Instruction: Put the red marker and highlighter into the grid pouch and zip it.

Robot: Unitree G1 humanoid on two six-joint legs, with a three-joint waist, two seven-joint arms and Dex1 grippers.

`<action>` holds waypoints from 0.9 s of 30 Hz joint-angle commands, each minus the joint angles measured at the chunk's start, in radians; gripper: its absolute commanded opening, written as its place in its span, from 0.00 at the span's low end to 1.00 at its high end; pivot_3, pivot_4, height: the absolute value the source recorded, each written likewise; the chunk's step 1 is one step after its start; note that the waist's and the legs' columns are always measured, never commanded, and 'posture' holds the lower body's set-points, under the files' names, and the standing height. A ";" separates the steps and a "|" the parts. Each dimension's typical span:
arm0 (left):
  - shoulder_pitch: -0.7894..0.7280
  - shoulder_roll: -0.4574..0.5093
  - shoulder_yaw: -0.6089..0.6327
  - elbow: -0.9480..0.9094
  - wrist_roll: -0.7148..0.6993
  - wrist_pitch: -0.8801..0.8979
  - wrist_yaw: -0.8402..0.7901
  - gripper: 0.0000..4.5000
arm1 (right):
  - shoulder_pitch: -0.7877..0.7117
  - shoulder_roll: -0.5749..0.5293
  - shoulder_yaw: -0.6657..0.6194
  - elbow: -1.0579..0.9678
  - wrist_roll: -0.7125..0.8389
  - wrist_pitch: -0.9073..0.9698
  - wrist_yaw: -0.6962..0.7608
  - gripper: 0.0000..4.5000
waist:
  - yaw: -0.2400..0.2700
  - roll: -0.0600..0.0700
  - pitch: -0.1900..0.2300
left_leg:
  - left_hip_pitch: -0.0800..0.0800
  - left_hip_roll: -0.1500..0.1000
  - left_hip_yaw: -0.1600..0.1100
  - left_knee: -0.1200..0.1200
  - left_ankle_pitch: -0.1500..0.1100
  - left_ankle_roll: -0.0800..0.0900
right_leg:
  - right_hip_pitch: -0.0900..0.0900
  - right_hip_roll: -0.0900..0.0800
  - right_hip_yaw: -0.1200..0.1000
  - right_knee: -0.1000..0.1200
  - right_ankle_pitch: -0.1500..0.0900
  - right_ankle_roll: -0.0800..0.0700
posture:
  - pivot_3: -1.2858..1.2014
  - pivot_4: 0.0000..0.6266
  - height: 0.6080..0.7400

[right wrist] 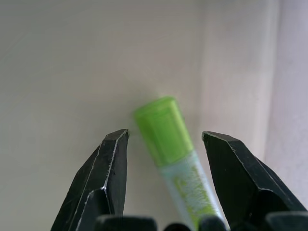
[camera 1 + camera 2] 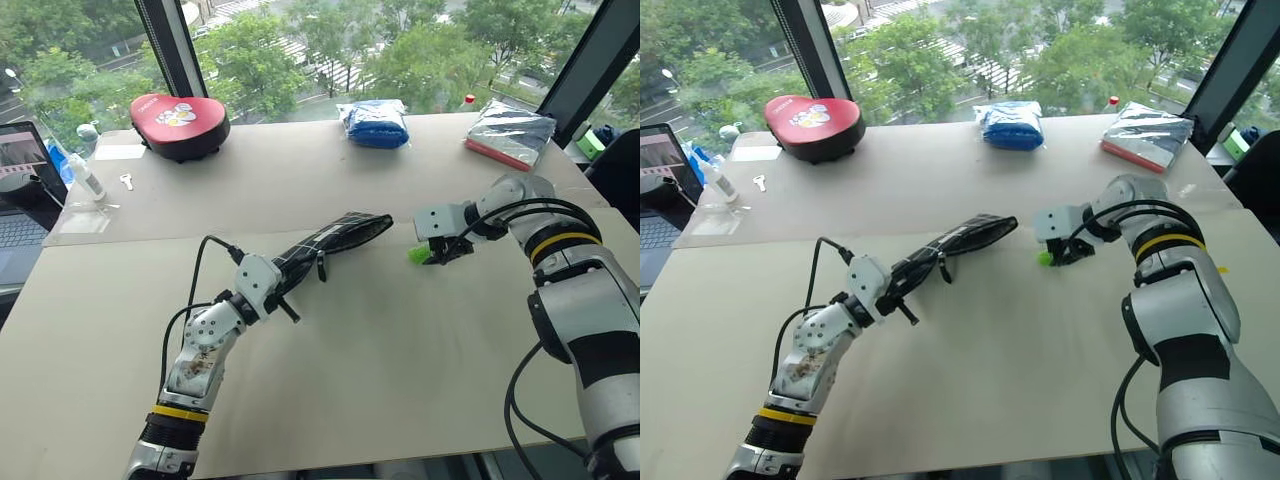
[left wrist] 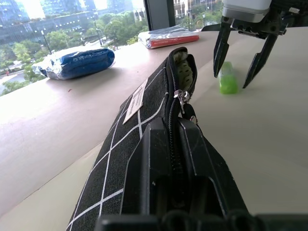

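The pull tab (image 2: 321,266) is hanging next to my left gripper. The grid pouch's zipper (image 2: 358,241) will therefore close toward its far end when I pull the tab.
The grid pouch (image 2: 335,238) lies across the middle of the table, black with white lines, its zipper mouth gaping at the far end (image 3: 182,67). My left gripper (image 2: 283,288) is shut on the pouch's near end. The lime-green highlighter (image 2: 418,255) lies flat on the table just right of the pouch's mouth. My right gripper (image 2: 440,252) points down over it, open, with one finger on either side of the highlighter (image 1: 166,137) and not touching it. The red marker is out of view.
A red cushion-like case (image 2: 180,122) sits at the back left, a blue bundle (image 2: 375,123) at the back centre and a silver-and-red packet (image 2: 508,132) at the back right. A laptop (image 2: 20,200), a bottle (image 2: 85,175) and a key (image 2: 126,181) lie at the left edge.
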 commanded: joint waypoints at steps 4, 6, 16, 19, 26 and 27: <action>0.012 0.007 0.014 -0.071 0.003 0.013 0.033 0.00 | -0.015 0.051 0.046 0.016 -0.069 0.047 -0.006 0.61 | -0.001 0.000 0.000 | 0.002 0.001 0.000 0.000 0.000 -0.001 | 0.001 0.001 0.000 0.000 0.000 0.000 | 0.52 0.24 1.00; 0.016 0.007 0.010 -0.078 0.004 0.017 0.037 0.00 | -0.011 0.066 0.037 0.018 -0.067 0.052 -0.013 0.61 | -0.001 0.000 0.000 | 0.003 0.001 0.000 0.000 0.000 -0.001 | 0.002 0.001 0.000 0.001 0.000 0.000 | 0.52 0.24 1.00; 0.005 0.001 -0.002 -0.069 -0.004 0.021 0.033 0.00 | 0.002 0.046 -0.048 0.009 0.008 0.056 0.124 0.22 | -0.021 0.000 -0.001 | 0.007 0.001 0.000 -0.001 -0.001 -0.003 | 0.003 0.002 0.000 0.002 0.001 -0.001 | 0.52 0.24 1.00; -0.022 -0.008 -0.010 -0.043 -0.005 0.016 0.026 0.00 | 0.003 0.039 -0.089 -0.002 0.048 0.075 0.167 0.22 | -0.022 0.000 0.000 | 0.007 0.001 0.000 -0.002 -0.002 -0.003 | 0.003 0.002 0.000 0.001 0.001 -0.001 | 0.52 0.24 1.00; -0.066 -0.025 -0.021 0.008 -0.008 0.002 0.008 0.00 | 0.006 0.050 -0.213 -0.064 0.242 0.186 0.372 0.22 | -0.024 0.000 0.000 | 0.006 0.001 0.000 -0.002 -0.002 -0.003 | 0.002 0.001 0.000 0.000 0.001 -0.001 | 0.52 0.24 1.00; -0.070 -0.028 -0.022 0.014 -0.009 0.000 0.004 0.00 | 0.010 0.053 -0.207 -0.092 0.299 0.234 0.379 0.22 | -0.025 0.000 0.000 | 0.006 0.001 0.000 -0.002 -0.002 -0.003 | 0.002 0.001 0.000 0.001 0.001 -0.001 | 0.52 0.24 1.00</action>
